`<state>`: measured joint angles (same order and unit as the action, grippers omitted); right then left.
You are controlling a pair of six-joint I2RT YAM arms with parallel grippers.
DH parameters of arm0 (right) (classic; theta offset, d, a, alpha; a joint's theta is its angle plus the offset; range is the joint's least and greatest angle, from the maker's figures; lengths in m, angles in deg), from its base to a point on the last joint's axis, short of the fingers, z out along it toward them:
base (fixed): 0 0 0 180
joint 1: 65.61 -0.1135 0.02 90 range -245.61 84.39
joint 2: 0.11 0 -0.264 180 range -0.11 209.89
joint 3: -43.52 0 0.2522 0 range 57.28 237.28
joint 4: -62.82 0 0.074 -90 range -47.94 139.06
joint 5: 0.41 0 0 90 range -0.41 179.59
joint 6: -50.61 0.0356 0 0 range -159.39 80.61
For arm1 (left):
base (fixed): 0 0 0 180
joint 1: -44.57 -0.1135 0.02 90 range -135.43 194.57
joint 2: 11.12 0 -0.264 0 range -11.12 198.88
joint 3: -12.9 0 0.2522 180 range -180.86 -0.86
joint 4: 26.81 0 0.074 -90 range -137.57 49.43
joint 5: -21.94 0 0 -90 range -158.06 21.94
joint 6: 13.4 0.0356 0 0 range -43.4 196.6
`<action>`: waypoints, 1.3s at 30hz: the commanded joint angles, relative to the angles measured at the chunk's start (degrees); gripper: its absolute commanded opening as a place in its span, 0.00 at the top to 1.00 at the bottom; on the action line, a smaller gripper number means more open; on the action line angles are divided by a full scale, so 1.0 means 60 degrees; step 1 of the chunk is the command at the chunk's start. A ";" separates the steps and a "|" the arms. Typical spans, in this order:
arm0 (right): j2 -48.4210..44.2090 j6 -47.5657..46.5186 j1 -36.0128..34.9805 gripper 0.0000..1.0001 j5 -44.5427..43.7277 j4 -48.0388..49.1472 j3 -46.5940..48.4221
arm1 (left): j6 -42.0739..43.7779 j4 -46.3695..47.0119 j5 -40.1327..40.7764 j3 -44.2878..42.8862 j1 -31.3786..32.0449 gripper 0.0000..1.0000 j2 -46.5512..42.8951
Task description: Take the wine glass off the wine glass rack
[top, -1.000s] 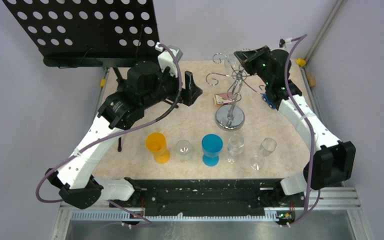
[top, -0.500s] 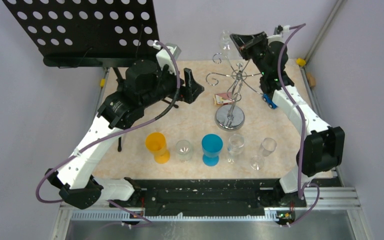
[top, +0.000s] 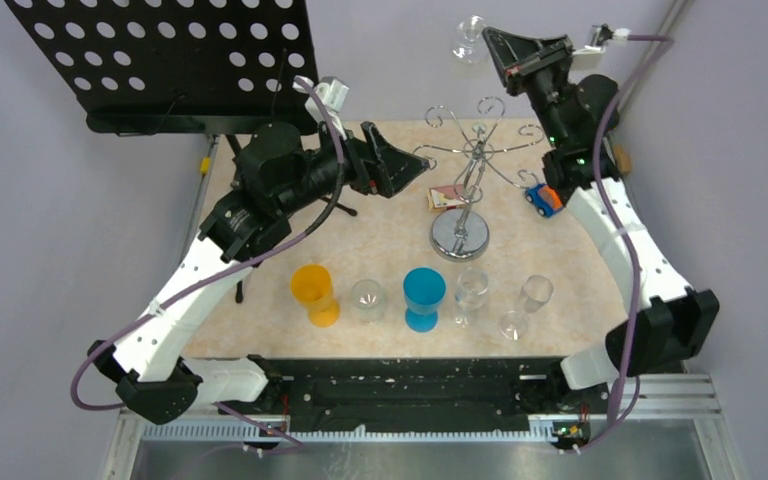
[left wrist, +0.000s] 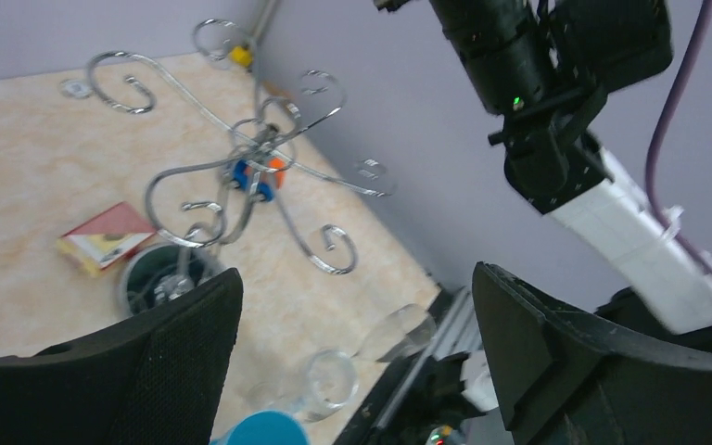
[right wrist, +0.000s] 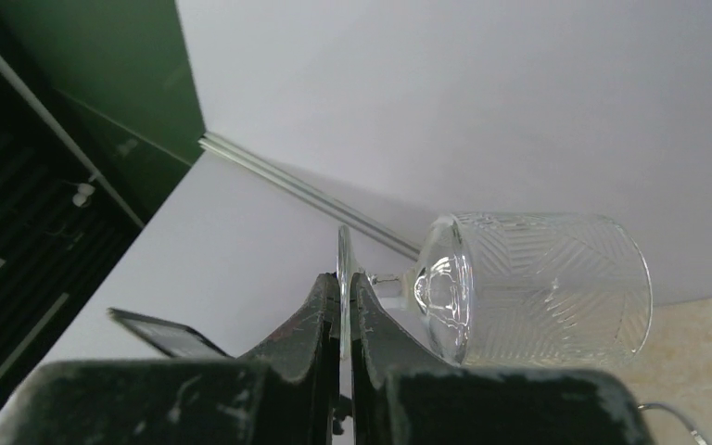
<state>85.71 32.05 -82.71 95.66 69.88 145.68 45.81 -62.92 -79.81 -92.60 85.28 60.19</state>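
The wine glass is pinched by its foot [right wrist: 344, 255] in my right gripper, and it must stand on that part. Next, my left gripper takes the wine glass's bowl [right wrist: 547, 287] before setting it down.
The chrome wine glass rack [top: 463, 190] stands at the back middle of the table on its round disc base; its curled arms also show in the left wrist view [left wrist: 260, 162]. My right gripper [top: 493, 47] is shut on the thin foot of a clear wine glass [top: 468, 38] and holds it high, above and behind the rack, clear of its arms. In the right wrist view the glass [right wrist: 528, 287] lies sideways with its foot pinched between my fingers [right wrist: 320, 320]. My left gripper [top: 412, 165] is open and empty, left of the rack's arms.
An orange cup [top: 315, 293], a blue cup [top: 423, 297] and several clear glasses [top: 470, 293] stand along the front of the table. A black perforated music stand [top: 170, 60] is at the back left. A small box [top: 446, 198] and a toy car [top: 541, 199] lie near the rack.
My right gripper has lifted the wine glass up and back, off the rack's arm. My left gripper has moved right, toward the rack.
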 commanded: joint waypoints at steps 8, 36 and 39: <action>-0.3953 0.1752 0.0007 1.00 -0.0080 0.0074 -0.1117 | -0.4658 0.5874 -0.1784 0.1608 -0.0061 0.04 -0.0101; -0.5688 0.4404 0.0002 1.00 0.1326 0.0632 -0.2680 | -0.6614 0.8430 -0.2705 0.1276 -0.0031 0.12 0.1477; -0.5730 0.4454 0.0008 1.00 0.1373 0.0474 -0.2614 | -0.6442 0.8570 -0.2563 0.1260 -0.0027 0.12 0.1446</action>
<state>52.64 57.34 -82.69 104.05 69.18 126.40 4.26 -12.48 -96.73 -83.36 85.15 71.69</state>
